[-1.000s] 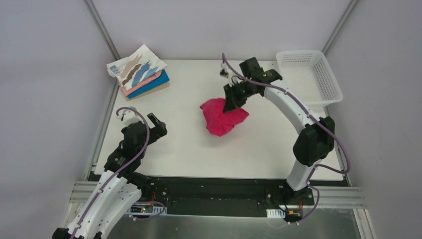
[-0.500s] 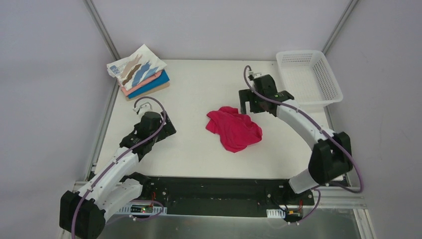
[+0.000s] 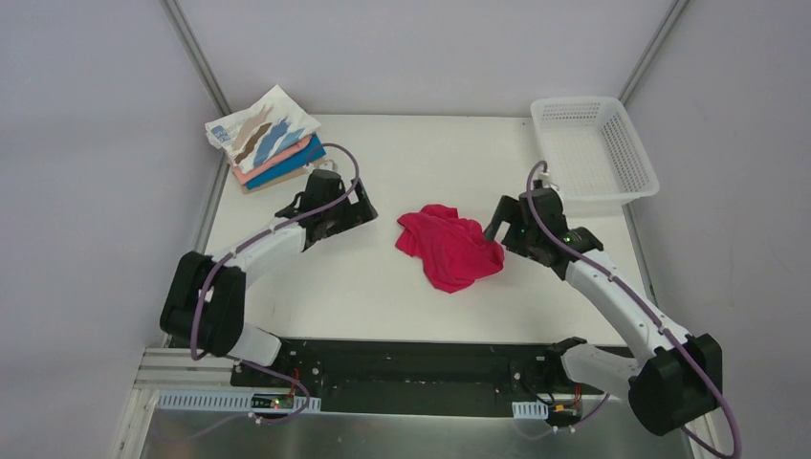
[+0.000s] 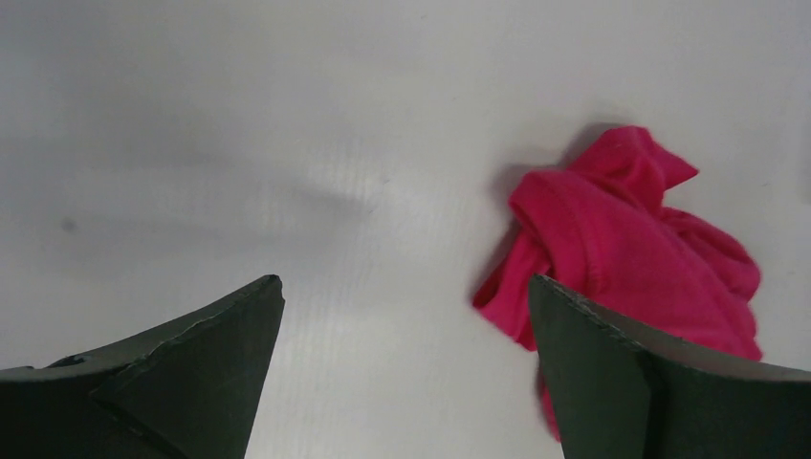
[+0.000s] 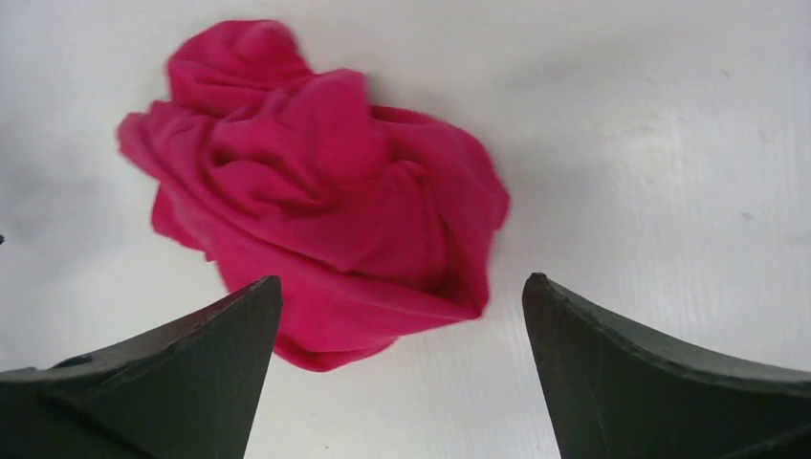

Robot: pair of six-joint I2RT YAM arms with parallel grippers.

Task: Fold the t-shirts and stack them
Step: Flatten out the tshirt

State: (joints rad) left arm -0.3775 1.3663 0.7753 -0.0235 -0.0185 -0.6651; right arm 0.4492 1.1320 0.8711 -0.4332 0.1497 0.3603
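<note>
I expect the crimson-pink t-shirt (image 3: 453, 256) to open much wider than its heap and hang down when I lift it, because soft folds (image 3: 432, 222) are bunched up over each other.
A crimson-pink t-shirt (image 3: 448, 247) lies crumpled in a heap on the middle of the white table (image 3: 383, 277). It also shows in the left wrist view (image 4: 631, 239) and the right wrist view (image 5: 325, 191). My left gripper (image 3: 361, 214) stands open just left of the heap, nothing between its fingers (image 4: 191, 373). My right gripper (image 3: 497, 232) stands open at the heap's right edge, jaws wide and not holding the cloth. A stack of folded t-shirts (image 3: 268, 142) sits at the table's far left corner, a white one with tan and blue streaks on top, salmon, blue and tan below.
A white plastic mesh basket (image 3: 595, 145) stands at the far right corner of the table. Grey walls close in on both sides, with metal frame posts at the back corners.
My right gripper let go of the pink t-shirt, which dropped into a heap, then swung down to its right side. My left arm reached forward from the near left to beside the heap.
</note>
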